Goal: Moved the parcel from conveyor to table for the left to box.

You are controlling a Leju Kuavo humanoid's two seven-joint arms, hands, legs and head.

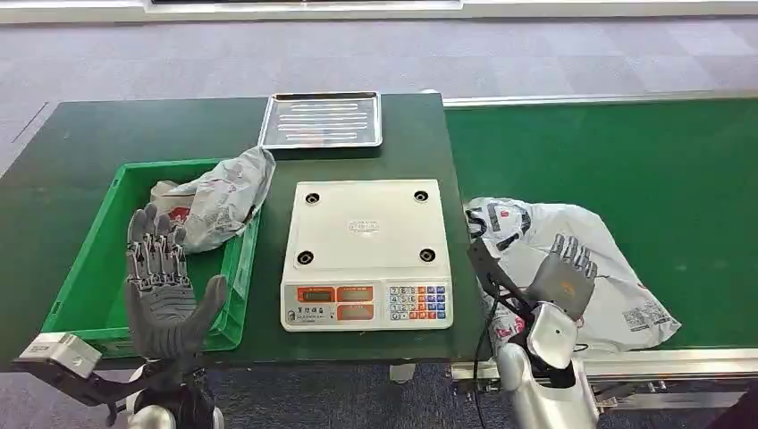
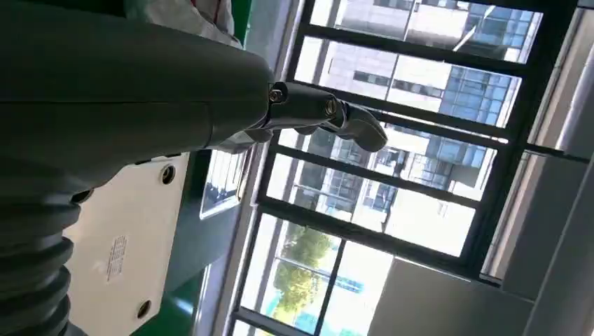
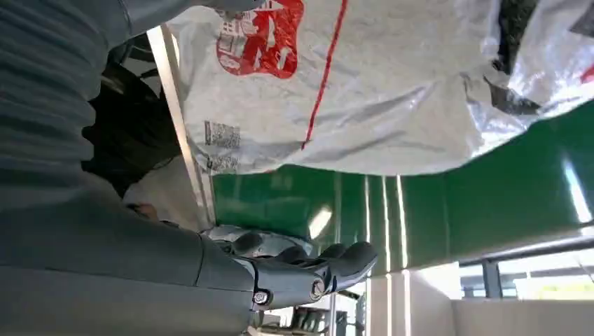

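Observation:
My right gripper will have the white plastic parcel [image 1: 574, 225] bunching and folding around it as I lift, since the parcel lies spread out with a thin, flat corner [image 1: 647, 320].
A white plastic parcel [image 1: 572, 259] with red and black print lies on the green conveyor [image 1: 626, 161], close to its near edge. My right hand [image 1: 563, 277] hovers right over it, fingers spread and holding nothing; in the right wrist view the parcel [image 3: 364, 91] fills the upper part, with the conveyor and a wall beyond the fingers [image 3: 315, 269]. My left hand [image 1: 165, 286] is raised with its palm up over the near end of the green box [image 1: 98, 295], fingers apart and empty. A second grey-white parcel [image 1: 219, 201] lies in the box, draped over its right rim.
A white scale [image 1: 366, 255] with a keypad stands on the dark green table [image 1: 54, 152] between box and conveyor. A metal tray [image 1: 322, 119] sits behind the scale. In the left wrist view the scale [image 2: 133, 238] shows beside my left hand [image 2: 329, 119], windows beyond.

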